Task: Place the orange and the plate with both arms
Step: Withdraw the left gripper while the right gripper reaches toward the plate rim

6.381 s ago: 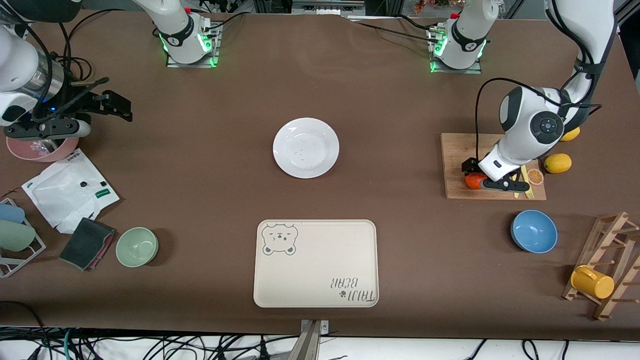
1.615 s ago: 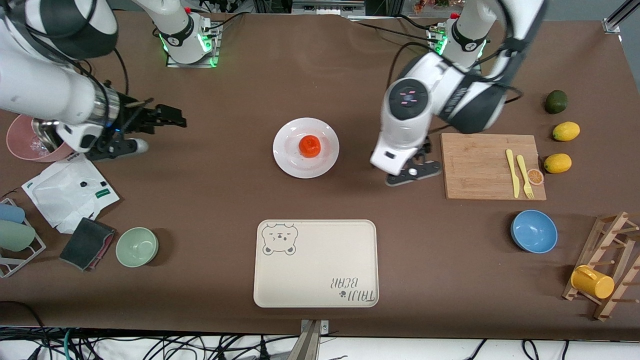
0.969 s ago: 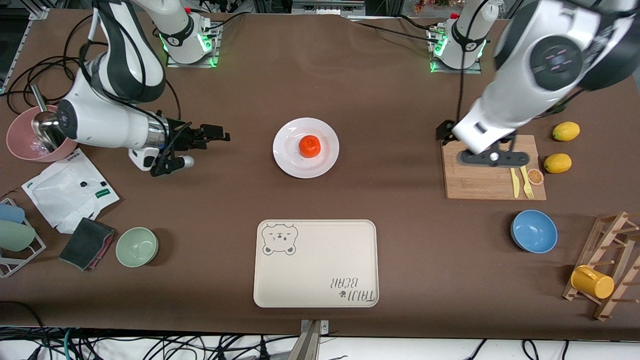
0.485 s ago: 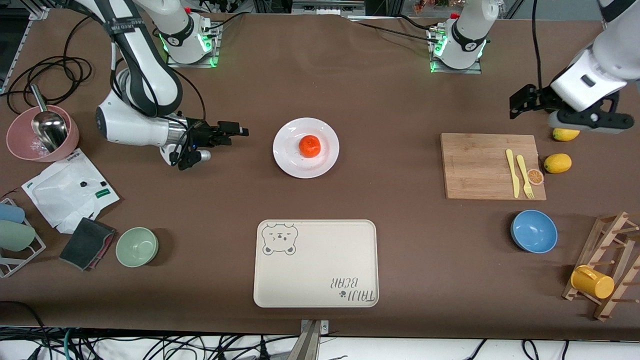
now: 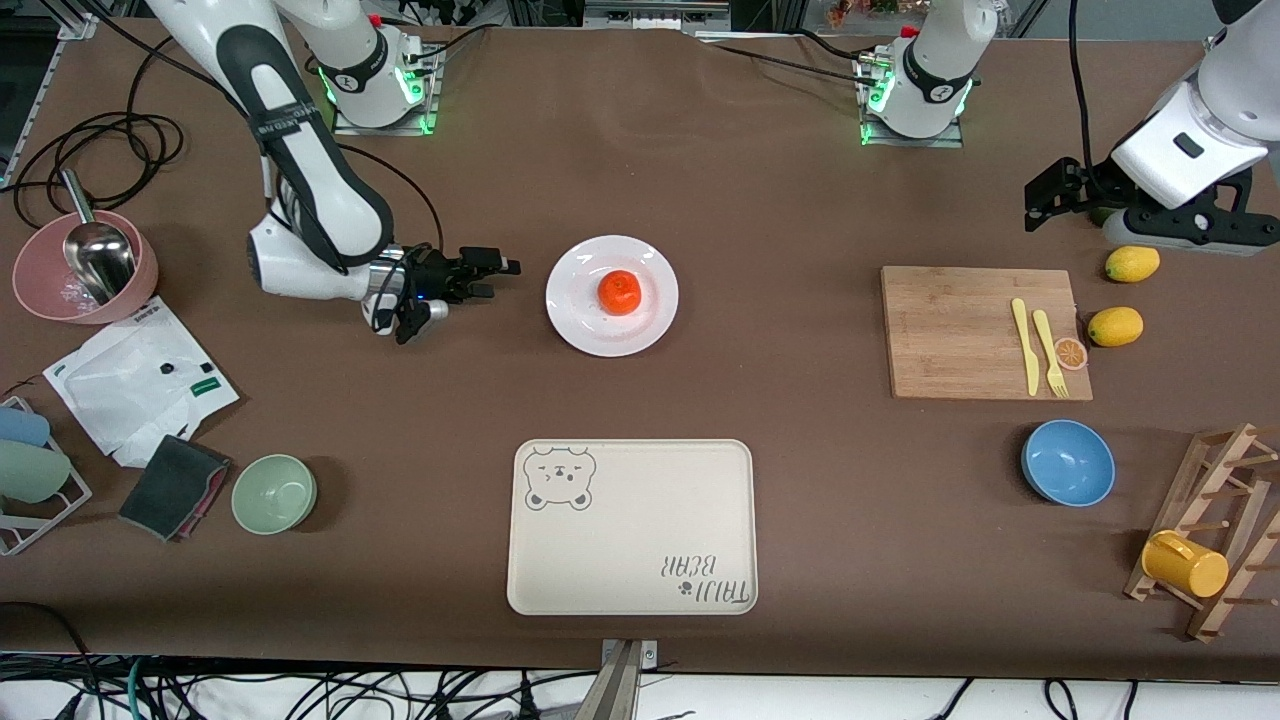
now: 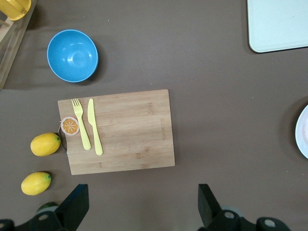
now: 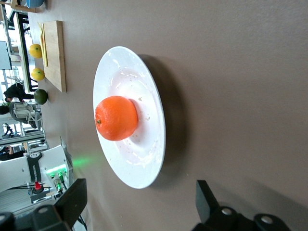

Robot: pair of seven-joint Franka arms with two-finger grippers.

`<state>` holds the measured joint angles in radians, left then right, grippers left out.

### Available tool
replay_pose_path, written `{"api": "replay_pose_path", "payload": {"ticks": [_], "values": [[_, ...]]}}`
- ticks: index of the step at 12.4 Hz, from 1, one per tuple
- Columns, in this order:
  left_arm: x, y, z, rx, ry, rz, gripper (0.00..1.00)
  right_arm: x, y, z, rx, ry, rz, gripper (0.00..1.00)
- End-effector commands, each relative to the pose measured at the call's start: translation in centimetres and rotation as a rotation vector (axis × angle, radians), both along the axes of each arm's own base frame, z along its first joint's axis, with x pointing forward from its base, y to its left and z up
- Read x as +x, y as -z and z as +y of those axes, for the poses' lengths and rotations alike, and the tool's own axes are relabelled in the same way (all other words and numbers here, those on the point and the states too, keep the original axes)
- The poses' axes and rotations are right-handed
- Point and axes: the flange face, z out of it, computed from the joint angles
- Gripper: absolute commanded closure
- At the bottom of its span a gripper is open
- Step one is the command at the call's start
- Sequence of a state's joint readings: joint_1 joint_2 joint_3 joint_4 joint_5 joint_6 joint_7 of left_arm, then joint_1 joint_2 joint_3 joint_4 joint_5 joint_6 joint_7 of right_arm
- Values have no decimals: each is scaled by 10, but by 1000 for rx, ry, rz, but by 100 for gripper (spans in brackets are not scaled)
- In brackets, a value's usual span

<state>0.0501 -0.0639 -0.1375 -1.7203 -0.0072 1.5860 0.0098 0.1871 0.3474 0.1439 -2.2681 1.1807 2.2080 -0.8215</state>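
Observation:
My gripper will carry the white plate by its rim. The orange [image 5: 619, 292] will move along with it and stay in place, because it sits in the white plate's sunken middle [image 5: 589, 302].
The orange [image 5: 620, 292] rests in the middle of the white plate [image 5: 575, 320], at the table's centre. It shows on the plate [image 7: 144, 163] in the right wrist view as well [image 7: 115, 118]. My right gripper [image 5: 495, 277] is open and empty, low beside the plate toward the right arm's end of the table, its tips a short gap from the rim [image 7: 139, 204]. My left gripper [image 5: 1180, 232] is open and empty [image 6: 141, 211], up in the air over bare table by the cutting board's edge that lies farther from the front camera.
The beige bear-print tray [image 5: 632, 525] lies nearer to the front camera than the plate. The wooden cutting board [image 5: 960, 335] holds a yellow knife, a fork and an orange slice. Two lemons [image 5: 1115, 326], a blue bowl [image 5: 1068, 462], a green bowl [image 5: 274, 493] and a pink bowl [image 5: 45, 290] stand around.
The left gripper carried the orange from the cutting board onto the plate, let go and drew back to its own end. The right gripper has moved close to the plate.

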Motion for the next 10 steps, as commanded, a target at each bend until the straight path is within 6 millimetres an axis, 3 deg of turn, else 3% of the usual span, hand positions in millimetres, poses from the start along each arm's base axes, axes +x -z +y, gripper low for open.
{"api": "replay_pose_path", "payload": {"ticks": [1,3,5,9,10], "values": [[12,-4,4,-16,-7,13,0,-10,8,26,-2,26,-28,0],[15,-8,4,-17,-5,6,0,-18,21,40,18,49,-41,0],[17,-5,7,-17,-11,10,0,-25,40,42,54,50,-78,0],[17,-5,6,-17,-10,10,0,-26,45,42,57,47,-85,2],[17,-5,8,-17,-13,16,0,-26,45,41,53,51,-85,10]]}}
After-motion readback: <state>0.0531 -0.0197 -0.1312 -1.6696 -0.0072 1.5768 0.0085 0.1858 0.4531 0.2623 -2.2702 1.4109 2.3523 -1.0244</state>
